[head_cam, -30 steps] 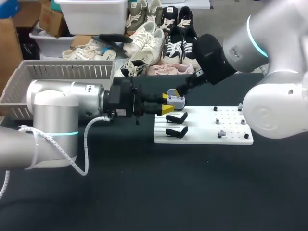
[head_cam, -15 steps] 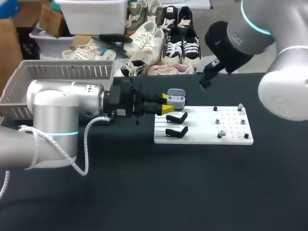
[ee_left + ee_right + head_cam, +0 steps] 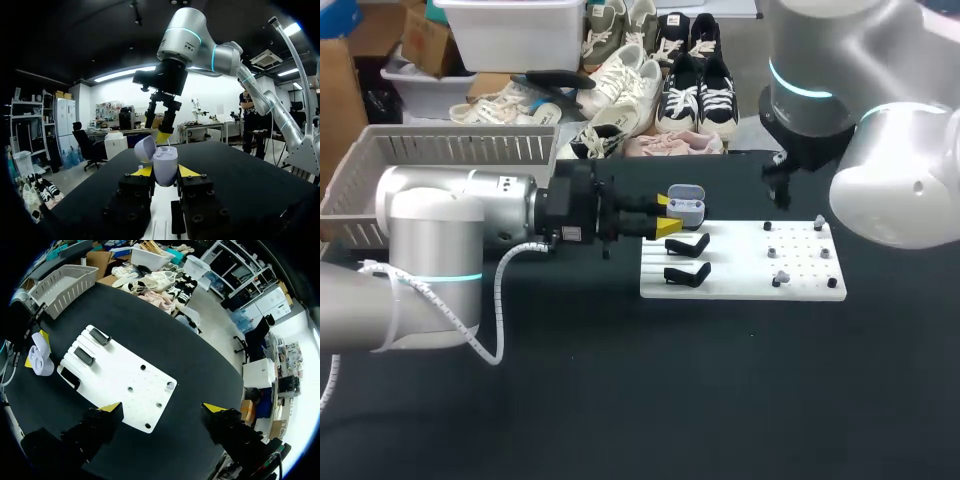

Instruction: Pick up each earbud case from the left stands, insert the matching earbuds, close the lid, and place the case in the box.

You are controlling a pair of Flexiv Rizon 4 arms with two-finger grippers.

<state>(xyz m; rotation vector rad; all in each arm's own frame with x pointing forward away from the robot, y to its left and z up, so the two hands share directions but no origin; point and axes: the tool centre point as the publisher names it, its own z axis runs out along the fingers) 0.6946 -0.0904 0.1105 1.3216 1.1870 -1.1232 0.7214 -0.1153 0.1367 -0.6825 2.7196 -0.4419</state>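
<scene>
The pale earbud [image 3: 819, 221] covers the top of the white board's corner peg [image 3: 818, 227]. The earbud will come off and leave the black peg standing when I lift.
A lavender earbud case [image 3: 686, 207] with its lid up is held above the white board's [image 3: 740, 285] left end, and my left gripper [image 3: 669, 216] is shut on it. From the left wrist, the case [image 3: 165, 166] sits between the yellow tips and the lid [image 3: 144, 148] tilts back. Two black stands [image 3: 687, 245] lie below it. Small earbuds [image 3: 780, 277] sit on pegs at the board's right. My right gripper [image 3: 163, 407] hangs open high over the board [image 3: 120, 385], with nothing between its fingers; in its view the case [image 3: 40, 356] is far off to the side.
A grey slatted basket [image 3: 450, 135] stands at the table's back left, behind my left arm. The white board lies in the middle right of the black table. The right arm's body [image 3: 900, 190] looms over the table's right side.
My right gripper has drawn back from the case, rising and swinging right to above the board's far edge. The left arm and the case have stayed put.
</scene>
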